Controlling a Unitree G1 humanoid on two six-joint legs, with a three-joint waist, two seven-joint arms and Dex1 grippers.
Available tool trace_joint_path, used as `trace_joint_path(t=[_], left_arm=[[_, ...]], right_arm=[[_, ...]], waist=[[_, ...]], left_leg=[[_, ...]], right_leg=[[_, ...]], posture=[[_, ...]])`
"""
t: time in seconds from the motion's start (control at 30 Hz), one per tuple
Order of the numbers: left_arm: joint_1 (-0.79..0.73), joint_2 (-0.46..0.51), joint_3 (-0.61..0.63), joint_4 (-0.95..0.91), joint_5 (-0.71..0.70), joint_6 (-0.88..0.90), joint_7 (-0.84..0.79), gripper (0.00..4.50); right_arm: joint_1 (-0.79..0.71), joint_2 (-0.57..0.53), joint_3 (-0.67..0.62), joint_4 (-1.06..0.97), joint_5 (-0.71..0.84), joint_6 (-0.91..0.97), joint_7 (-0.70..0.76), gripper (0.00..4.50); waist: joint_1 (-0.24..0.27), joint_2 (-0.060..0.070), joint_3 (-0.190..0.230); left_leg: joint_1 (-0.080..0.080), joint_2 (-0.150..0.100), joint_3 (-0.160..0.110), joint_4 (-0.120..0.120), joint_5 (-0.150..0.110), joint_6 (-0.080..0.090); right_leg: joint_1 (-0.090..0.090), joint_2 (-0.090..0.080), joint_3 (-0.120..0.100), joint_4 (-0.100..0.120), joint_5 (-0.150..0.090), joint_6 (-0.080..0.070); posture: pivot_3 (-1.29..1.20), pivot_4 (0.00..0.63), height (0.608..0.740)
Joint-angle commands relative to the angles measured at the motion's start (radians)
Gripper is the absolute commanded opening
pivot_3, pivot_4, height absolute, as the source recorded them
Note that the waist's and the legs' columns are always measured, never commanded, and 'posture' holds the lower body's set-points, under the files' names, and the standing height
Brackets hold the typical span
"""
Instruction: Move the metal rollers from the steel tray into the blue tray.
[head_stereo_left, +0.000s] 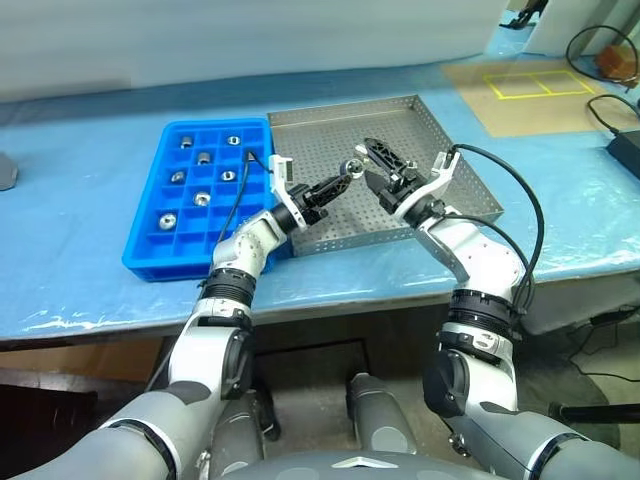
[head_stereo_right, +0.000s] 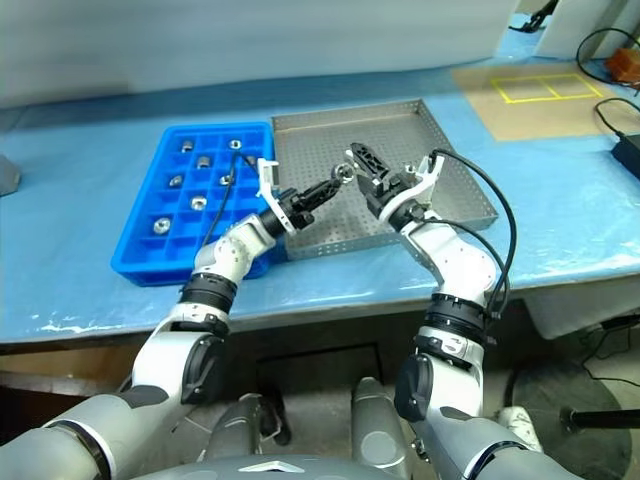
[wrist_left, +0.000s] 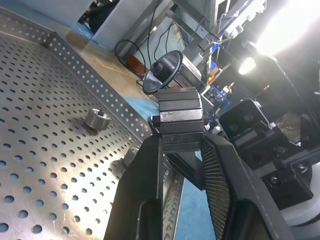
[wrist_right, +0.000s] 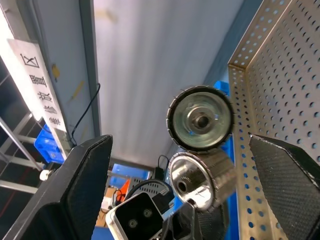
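Observation:
Next, my right gripper pulls that outer roller (wrist_right: 201, 119) off before each one goes into the blue tray, because it is another roller sticking to the roller in my left gripper (wrist_right: 194, 181).
My left gripper (head_stereo_left: 347, 178) is shut on a metal roller (head_stereo_left: 355, 167) and holds it in the air over the steel tray (head_stereo_left: 420, 125). My right gripper (head_stereo_left: 369, 162) faces it from the right, open, with its fingers either side of the roller and apart from it. In the right wrist view the held roller (wrist_right: 200, 119) hangs between the wide fingers (wrist_right: 85, 190). A loose roller (wrist_left: 97, 119) lies on the perforated floor near the rim. The blue tray (head_stereo_left: 150, 255) sits left of the steel tray and has several rollers (head_stereo_left: 204, 157) in its compartments.
Both trays rest on a table covered by a blue sheet (head_stereo_left: 90, 270); its front edge runs just below them. A brown board with a yellow taped square (head_stereo_left: 535, 80) lies at the back right. Black cables (head_stereo_left: 615, 105) lie at the far right.

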Motion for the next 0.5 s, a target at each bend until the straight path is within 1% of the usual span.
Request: trace_joint_path(t=[0.03,0.33,0.43,0.47,0.5], left_arm=[[0.021,0.000,-0.016,-0.040,-0.025,0.032,-0.024,0.96],[0.061,0.013,-0.055,-0.118,-0.048,0.115,-0.049,0.96],[0.065,0.016,-0.057,-0.127,-0.051,0.123,-0.047,0.92],[0.066,0.016,-0.057,-0.129,-0.052,0.126,-0.047,0.92],[0.068,0.016,-0.058,-0.132,-0.052,0.126,-0.044,0.92]], right_arm=[[-0.009,-0.009,0.012,-0.017,0.032,-0.012,0.011,4.50],[0.000,-0.015,0.017,-0.025,0.026,-0.055,0.024,4.50],[0.001,-0.019,0.019,-0.021,0.023,-0.070,0.030,3.88],[0.001,-0.020,0.020,-0.019,0.022,-0.075,0.033,3.60],[0.001,-0.021,0.020,-0.019,0.022,-0.081,0.035,3.18]], waist=[[0.008,0.000,0.000],[0.038,0.000,0.000],[0.046,0.000,0.000],[0.050,0.000,0.000],[0.053,0.000,0.000]], left_leg=[[0.000,0.000,0.001,-0.001,0.000,0.000],[0.002,0.001,0.005,-0.004,0.001,-0.001],[0.004,0.002,0.008,-0.005,0.001,-0.002],[0.005,0.003,0.010,-0.006,0.001,-0.002],[0.005,0.004,0.010,-0.006,0.001,-0.002]], right_leg=[[-0.001,0.000,0.001,0.000,0.000,0.000],[-0.004,0.002,0.006,0.000,0.000,0.000],[-0.004,0.002,0.009,0.000,0.000,0.000],[-0.005,0.003,0.010,0.000,0.000,0.000],[-0.006,0.003,0.011,0.000,0.000,0.000]], posture=[[-0.43,0.150,0.740],[-0.44,0.150,0.740],[-0.43,0.150,0.740],[-0.43,0.150,0.740],[-0.43,0.150,0.740]])
